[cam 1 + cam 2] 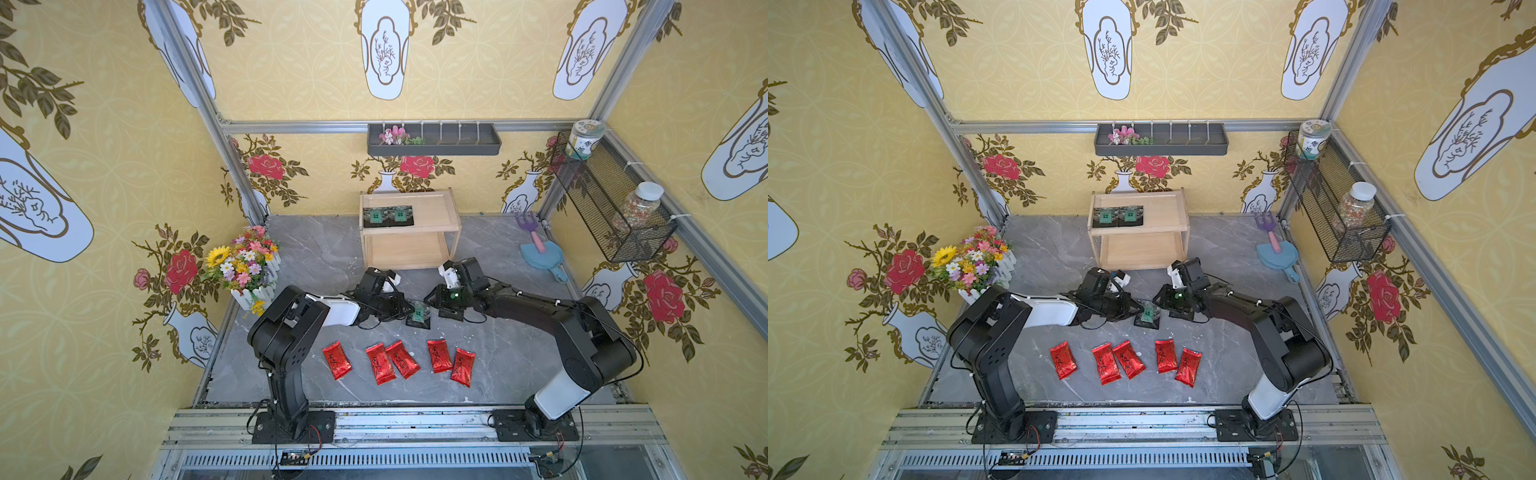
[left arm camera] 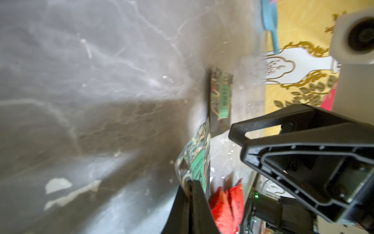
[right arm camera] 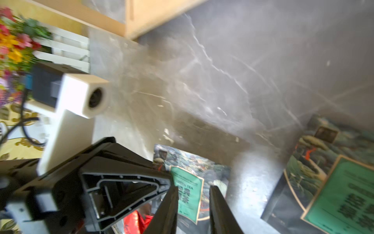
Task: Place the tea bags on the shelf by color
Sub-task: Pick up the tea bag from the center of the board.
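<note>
My right gripper should, as the black tea bag's loose side (image 1: 427, 315) sticks out of my left gripper, keep moving toward that side until its open fingers surround it.
The wooden shelf (image 1: 436, 216) stands at the back with two black tea bags (image 1: 388, 216) on the left of its top tier. Its lower tier holds nothing. My left gripper (image 2: 190, 182) is shut on the edge of a black tea bag (image 2: 197, 160), lifted just above the table in both top views (image 1: 420, 311) (image 1: 1148, 312). Another black sachet (image 2: 220, 97) lies flat beside it. My right gripper (image 3: 193, 188) faces the left one, open, with the held sachet (image 3: 188, 182) showing just beyond its fingers. Several red tea bags (image 1: 402, 358) lie in a row near the front.
A flower pot (image 1: 245, 266) stands at the left table edge. A blue scoop and purple rake (image 1: 542, 253) lie at the right. A wire basket (image 1: 582, 183) with jars hangs on the right wall, a grey tray (image 1: 457, 143) on the back wall.
</note>
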`<state>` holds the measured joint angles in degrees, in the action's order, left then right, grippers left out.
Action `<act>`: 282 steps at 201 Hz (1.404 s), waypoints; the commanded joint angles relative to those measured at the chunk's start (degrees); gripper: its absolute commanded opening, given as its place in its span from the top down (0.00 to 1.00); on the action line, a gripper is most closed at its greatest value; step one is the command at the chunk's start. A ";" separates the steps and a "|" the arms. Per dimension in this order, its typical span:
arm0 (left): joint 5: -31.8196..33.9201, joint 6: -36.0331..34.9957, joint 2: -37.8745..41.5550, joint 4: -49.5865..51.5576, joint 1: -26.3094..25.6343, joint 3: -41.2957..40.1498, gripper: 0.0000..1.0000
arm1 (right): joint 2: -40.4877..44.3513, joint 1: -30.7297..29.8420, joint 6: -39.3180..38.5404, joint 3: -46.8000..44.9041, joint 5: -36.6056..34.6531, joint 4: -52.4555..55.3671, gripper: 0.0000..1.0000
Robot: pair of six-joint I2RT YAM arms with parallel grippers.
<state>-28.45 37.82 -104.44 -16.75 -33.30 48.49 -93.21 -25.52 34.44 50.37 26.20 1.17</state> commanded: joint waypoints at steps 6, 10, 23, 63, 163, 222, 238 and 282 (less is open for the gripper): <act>-2.39 2.20 2.01 -4.12 0.84 -0.63 0.94 | 2.42 0.41 -1.92 2.75 -1.11 2.51 0.68; -2.67 2.55 2.38 -4.37 0.98 -0.67 0.94 | 2.63 0.43 -1.92 3.03 -0.74 2.63 0.68; -3.57 3.31 3.65 -5.55 1.67 -0.84 0.94 | 3.50 1.09 -1.03 3.77 1.21 2.30 0.67; -7.36 8.73 7.37 -11.76 4.79 -2.49 0.93 | 4.97 4.49 6.43 4.04 11.97 -2.51 0.60; -11.43 13.85 11.26 -18.23 6.76 -2.30 0.90 | 2.83 6.20 27.25 -2.07 25.86 -28.71 0.64; -11.02 13.86 11.94 -18.58 8.82 -3.74 0.90 | 2.77 6.18 28.94 -3.89 25.85 -31.75 0.73; -11.03 13.77 12.10 -18.66 9.00 -3.99 0.90 | 3.11 6.16 28.45 -3.88 25.53 -30.73 0.73; -11.15 13.94 12.07 -19.35 9.04 -4.35 0.90 | 3.30 6.01 28.31 -3.97 25.25 -30.60 0.76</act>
<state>-39.16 51.53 -92.42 -34.35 -24.29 44.56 -90.45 -19.38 62.76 46.39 51.18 -26.96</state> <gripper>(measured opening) 0.106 0.257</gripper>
